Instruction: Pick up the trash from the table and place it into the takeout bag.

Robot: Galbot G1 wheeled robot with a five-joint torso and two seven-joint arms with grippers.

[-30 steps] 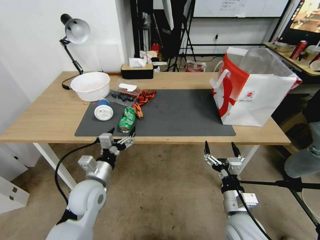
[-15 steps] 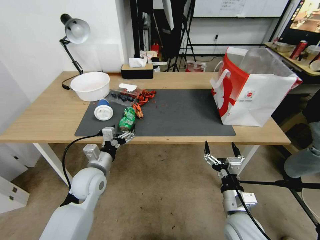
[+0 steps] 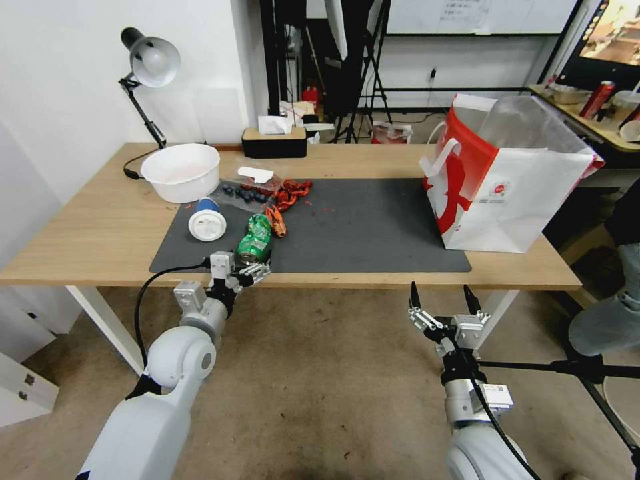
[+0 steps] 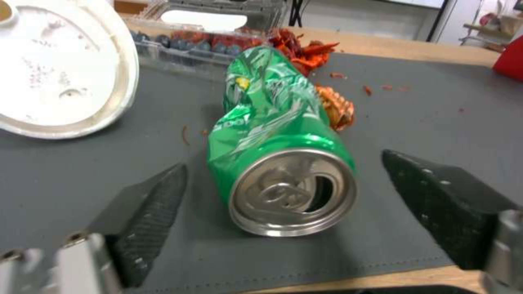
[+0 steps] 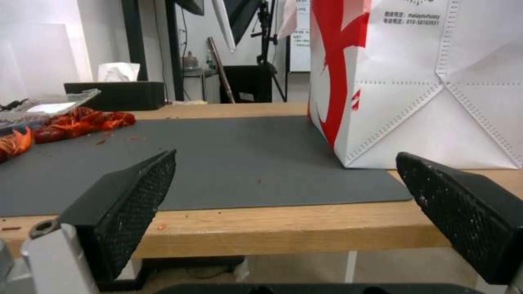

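I expect the crushed green can to be empty when I carry it, because it lies on its side with a dry mat below its opening.
A crushed green can (image 3: pixel 255 239) (image 4: pixel 272 122) lies on its side on the dark mat (image 3: pixel 373 227) of the table (image 3: pixel 100 227), its open top facing me. My left gripper (image 3: pixel 248 262) (image 4: pixel 283 161) is open at the mat's near edge, with one finger on either side of the can's top end. A blue white-lidded cup (image 3: pixel 207 221) (image 4: pixel 60 73) lies just left of the can. The takeout bag (image 3: pixel 507 180) (image 5: pixel 436 81) stands upright at the table's right end. My right gripper (image 3: pixel 440 297) (image 5: pixel 283 159) hangs open in front of the table's front edge, holding nothing.
Red crayfish shells (image 3: pixel 292 192) and a clear tray of berries (image 3: pixel 245 191) lie behind the can. A white bowl (image 3: pixel 181 171), a desk lamp (image 3: pixel 150 63) and a tissue box (image 3: pixel 274 141) stand at the back left. A person's leg (image 3: pixel 610 313) is at the right edge.
My left gripper has moved forward and down to the table's edge, so its open fingers now flank the can's top end. The right arm has not moved.
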